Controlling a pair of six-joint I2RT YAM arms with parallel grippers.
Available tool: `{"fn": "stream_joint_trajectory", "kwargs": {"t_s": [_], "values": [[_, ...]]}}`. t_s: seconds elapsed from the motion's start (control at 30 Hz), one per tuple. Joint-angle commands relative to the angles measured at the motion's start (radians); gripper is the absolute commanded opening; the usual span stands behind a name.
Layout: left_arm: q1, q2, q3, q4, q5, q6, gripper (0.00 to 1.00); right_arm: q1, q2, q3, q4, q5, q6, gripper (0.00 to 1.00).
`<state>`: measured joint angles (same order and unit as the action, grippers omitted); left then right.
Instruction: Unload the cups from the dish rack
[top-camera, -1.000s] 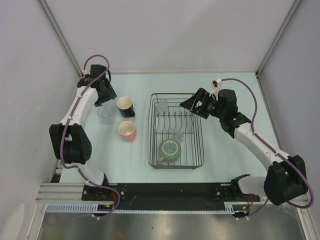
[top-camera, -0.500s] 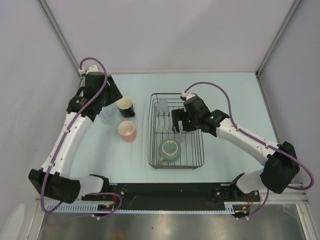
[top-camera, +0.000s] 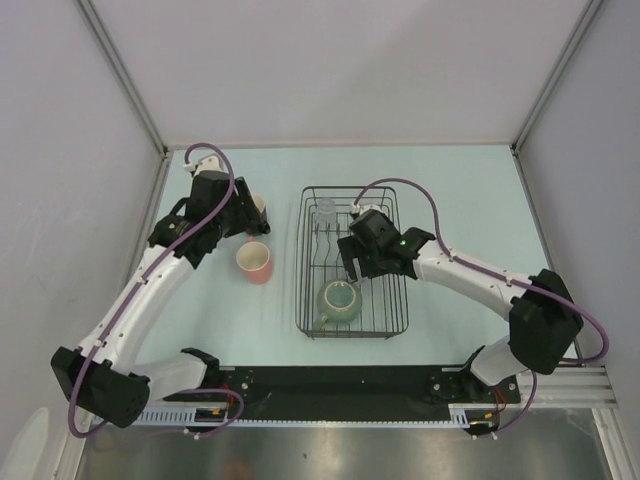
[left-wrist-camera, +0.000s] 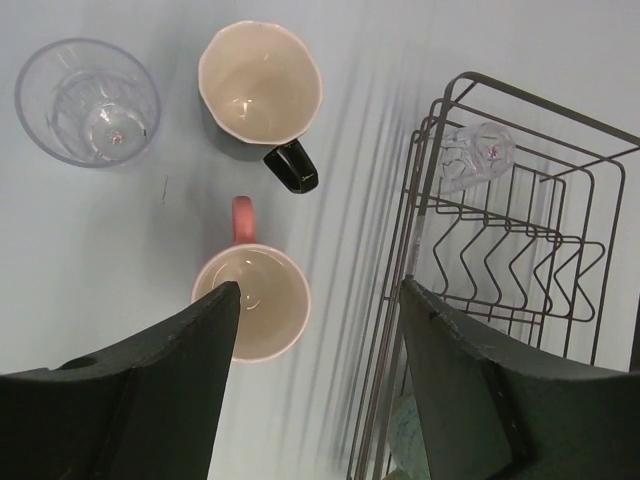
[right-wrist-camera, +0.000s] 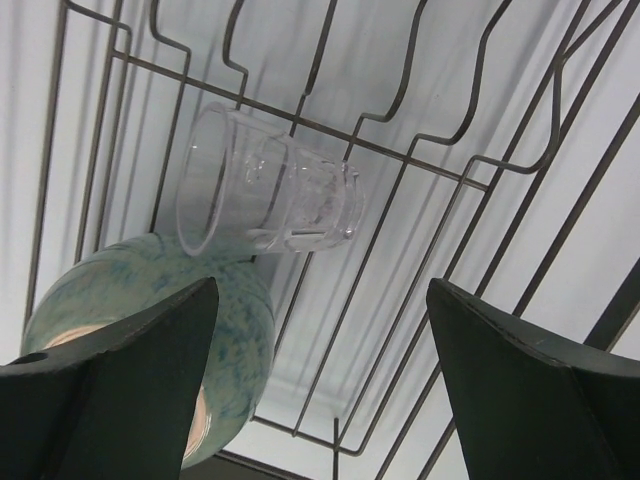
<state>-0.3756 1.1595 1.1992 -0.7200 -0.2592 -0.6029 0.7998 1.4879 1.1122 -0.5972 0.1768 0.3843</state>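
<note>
Next, I move my right gripper outward and pick up the clear glass at the rack's far corner (top-camera: 325, 209) first, because the lying glass is close up against the green mug (right-wrist-camera: 218, 248).
The black wire dish rack (top-camera: 404, 300) holds a sage-green mug (top-camera: 340, 302), a clear glass at its far left corner (top-camera: 325, 210) and a second clear glass lying on its side (right-wrist-camera: 270, 195). My right gripper (top-camera: 352, 258) hangs open over that lying glass, its jaws (right-wrist-camera: 322, 285) wide apart with the green mug (right-wrist-camera: 150, 320) by the left finger. On the table left of the rack stand a salmon-pink cup (top-camera: 254, 263), a dark pale-rimmed cup (left-wrist-camera: 260, 85) and a clear tumbler (left-wrist-camera: 88, 100). My left gripper (top-camera: 243, 222) is open and empty above them (left-wrist-camera: 320, 290).
The rack's upright plate-slot wires (left-wrist-camera: 520, 250) run along its middle, and its floor wires (right-wrist-camera: 400, 150) lie under the glass. Grey walls close in the table on three sides. A black rail runs along the near edge (top-camera: 340, 385).
My right gripper has swung left from the rack's far right edge to over the lying glass inside the rack. My left arm has moved right, away from the tumbler, over the cups.
</note>
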Motion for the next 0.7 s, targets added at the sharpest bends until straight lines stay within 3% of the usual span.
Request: {"fn": "stream_joint_trajectory", "kwargs": {"t_s": [0.0,0.67], "values": [[-0.025,-0.043,0.002,0.028,-0.022,-0.012,0.7,0.004,0.031,-0.002,0.028,0.049,-0.028,0.9],[-0.063,-0.015,0.011,-0.004,-0.048,-0.015,0.7,0.004,0.247,0.103,0.152,-0.002,-0.067,0.91]]}}
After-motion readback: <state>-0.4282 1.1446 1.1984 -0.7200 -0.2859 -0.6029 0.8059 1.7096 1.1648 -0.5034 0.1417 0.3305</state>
